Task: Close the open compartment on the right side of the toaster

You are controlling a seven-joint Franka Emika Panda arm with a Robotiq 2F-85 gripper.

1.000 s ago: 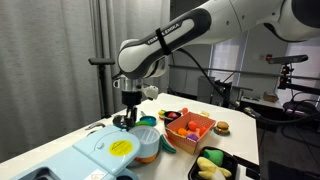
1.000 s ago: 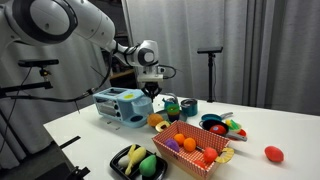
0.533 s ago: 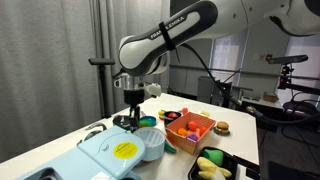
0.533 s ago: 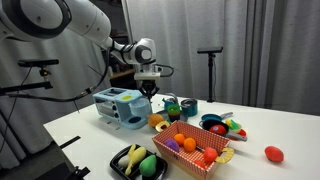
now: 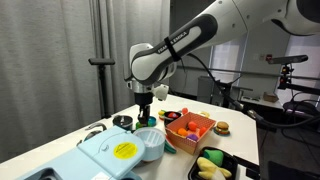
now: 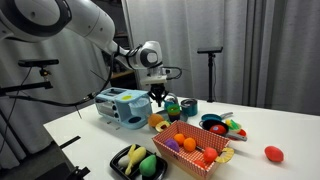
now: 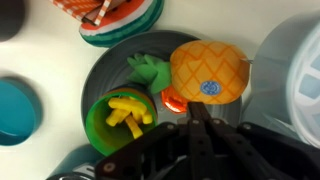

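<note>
I should return to the compartment's outer side [image 7: 264,78] and push it toward the toaster, since my gripper hangs over the grey plate [image 7: 118,70], clear of the open compartment.
The toaster [image 5: 105,158] is a pale blue box with a yellow disc on top, at the near left in an exterior view and mid-left in another [image 6: 115,103]. Its rounded compartment [image 5: 152,143] sits against the toaster's right end. My gripper [image 5: 146,117] hangs just above and behind the compartment, clear of it, fingers together and empty; it also shows in another exterior view [image 6: 158,99]. In the wrist view the gripper [image 7: 192,112] is shut above a grey plate [image 7: 110,70], with a pale edge of the toaster [image 7: 292,70] at the right.
On the plate lie a toy pineapple [image 7: 208,70] and a green bowl of yellow fries [image 7: 120,115]. A teal cup [image 7: 15,108] stands beside it. An orange tray of toy food [image 5: 190,128] and a black tray [image 5: 215,165] lie to the right. A red toy [image 6: 273,153] lies alone.
My gripper has moved away from the toaster toward the toy food. The rounded compartment was already against the toaster body about a second ago and has stayed there.
</note>
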